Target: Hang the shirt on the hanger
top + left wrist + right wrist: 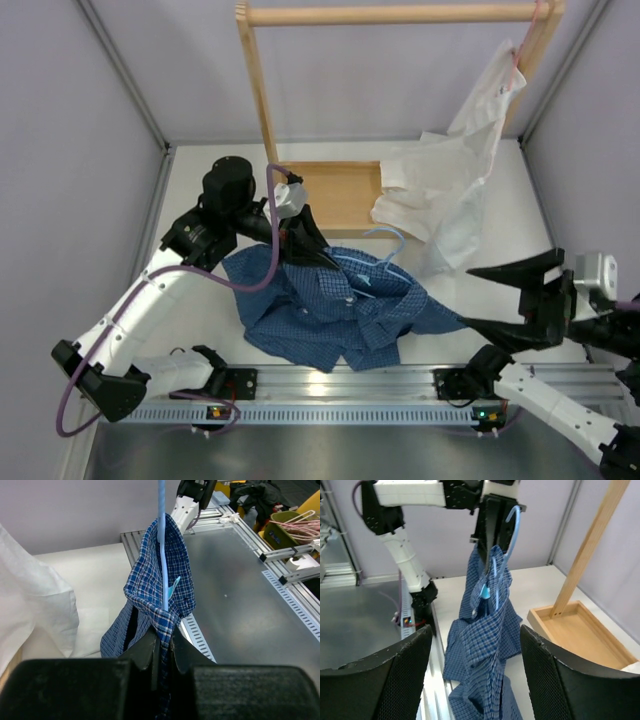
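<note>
My gripper is going to lift the blue check shirt. The light blue wire hanger [402,242] goes inside the collar [364,278], so I expect the hanger to come with the shirt, hook up.
The blue check shirt [330,315] lies bunched near the table's front edge, its collar end lifted. My left gripper [325,258] is shut on a fold of the shirt [167,595] by the collar and holds it up. The light blue wire hanger [161,530] runs inside that fold down towards the jaws, and its hook [515,525] sticks out above the collar. My right gripper [470,297] is open and empty, just right of the shirt's edge and apart from it. In the right wrist view the hanging shirt [487,610] shows between its fingers [390,675].
A wooden rack [258,90] with a tray base [335,195] stands at the back. A white shirt [450,190] hangs from a pink hanger at its right post and drapes onto the table. An aluminium rail [340,385] runs along the front edge.
</note>
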Robot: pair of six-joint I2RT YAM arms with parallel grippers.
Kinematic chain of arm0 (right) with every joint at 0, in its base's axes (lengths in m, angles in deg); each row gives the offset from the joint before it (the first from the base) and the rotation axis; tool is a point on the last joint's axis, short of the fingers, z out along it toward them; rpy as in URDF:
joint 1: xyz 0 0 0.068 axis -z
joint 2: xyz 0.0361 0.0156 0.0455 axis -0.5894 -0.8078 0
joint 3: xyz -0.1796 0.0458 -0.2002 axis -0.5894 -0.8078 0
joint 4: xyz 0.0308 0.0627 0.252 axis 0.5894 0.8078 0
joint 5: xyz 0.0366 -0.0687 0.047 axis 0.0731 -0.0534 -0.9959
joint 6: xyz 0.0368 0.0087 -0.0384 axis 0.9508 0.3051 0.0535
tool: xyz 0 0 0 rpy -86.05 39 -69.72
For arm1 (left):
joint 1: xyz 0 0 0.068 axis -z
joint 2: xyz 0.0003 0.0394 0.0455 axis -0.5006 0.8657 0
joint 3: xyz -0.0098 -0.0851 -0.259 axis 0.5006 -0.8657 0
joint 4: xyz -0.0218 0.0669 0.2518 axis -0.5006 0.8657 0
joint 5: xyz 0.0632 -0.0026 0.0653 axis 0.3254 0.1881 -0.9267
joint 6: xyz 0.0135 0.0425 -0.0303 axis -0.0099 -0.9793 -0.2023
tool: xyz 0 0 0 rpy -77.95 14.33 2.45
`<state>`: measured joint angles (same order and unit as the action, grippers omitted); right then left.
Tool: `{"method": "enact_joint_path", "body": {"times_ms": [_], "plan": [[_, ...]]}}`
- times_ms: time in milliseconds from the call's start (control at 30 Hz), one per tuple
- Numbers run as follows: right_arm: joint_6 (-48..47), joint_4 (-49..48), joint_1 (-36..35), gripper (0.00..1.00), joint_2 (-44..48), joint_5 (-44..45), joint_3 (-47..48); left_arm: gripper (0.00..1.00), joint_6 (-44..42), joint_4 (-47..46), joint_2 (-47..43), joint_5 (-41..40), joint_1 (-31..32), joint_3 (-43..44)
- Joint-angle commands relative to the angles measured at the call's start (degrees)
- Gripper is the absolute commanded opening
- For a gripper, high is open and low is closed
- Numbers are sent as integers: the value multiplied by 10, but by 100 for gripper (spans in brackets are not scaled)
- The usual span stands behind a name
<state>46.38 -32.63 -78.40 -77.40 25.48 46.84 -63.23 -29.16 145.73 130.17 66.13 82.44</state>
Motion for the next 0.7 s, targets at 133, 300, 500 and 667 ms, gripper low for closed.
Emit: {"method": "enact_joint_path", "body": {"times_ms": [133, 300, 500, 667], "plan": [[-32, 62, -5, 62, -22, -79, -55, 0, -14, -8, -6, 83, 2, 37], [-28, -1, -4, 55, -75, -120, -101, 0, -8, -8, -9, 88, 3, 38], [-1, -87, -6, 36, -107, -158, -107, 0, -2, -8, -8, 66, 3, 40], [-5, -91, -6, 0, -120, -119, -104, 0, 3, -7, -13, 43, 3, 47]]}}
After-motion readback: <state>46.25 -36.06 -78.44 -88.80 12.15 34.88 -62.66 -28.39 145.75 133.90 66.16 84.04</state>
